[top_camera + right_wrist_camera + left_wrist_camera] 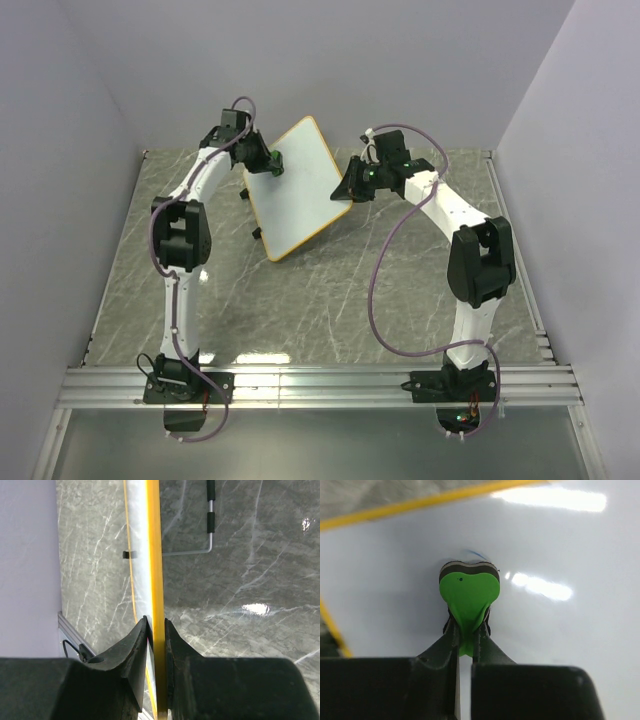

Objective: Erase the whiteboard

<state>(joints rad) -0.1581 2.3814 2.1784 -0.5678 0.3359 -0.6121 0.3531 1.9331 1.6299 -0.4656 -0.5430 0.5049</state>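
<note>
I see a blue mark beyond the eraser's felt, so I should turn my left gripper's stroke around and wipe the eraser back toward the whiteboard's top corner.
The whiteboard stands tilted at the back middle of the table, white face with a yellow-orange rim. My left gripper is shut on the green-and-black eraser, whose dark felt side presses the board's face near its left edge. A faint blue mark shows just above the eraser. My right gripper is shut on the board's right edge; in the right wrist view the yellow rim runs straight between the two black fingers.
The grey marble tabletop spreads in front of the board. The board's metal stand leg with black sleeves shows behind it. Pale walls enclose the back and sides, and an aluminium rail runs along the near edge.
</note>
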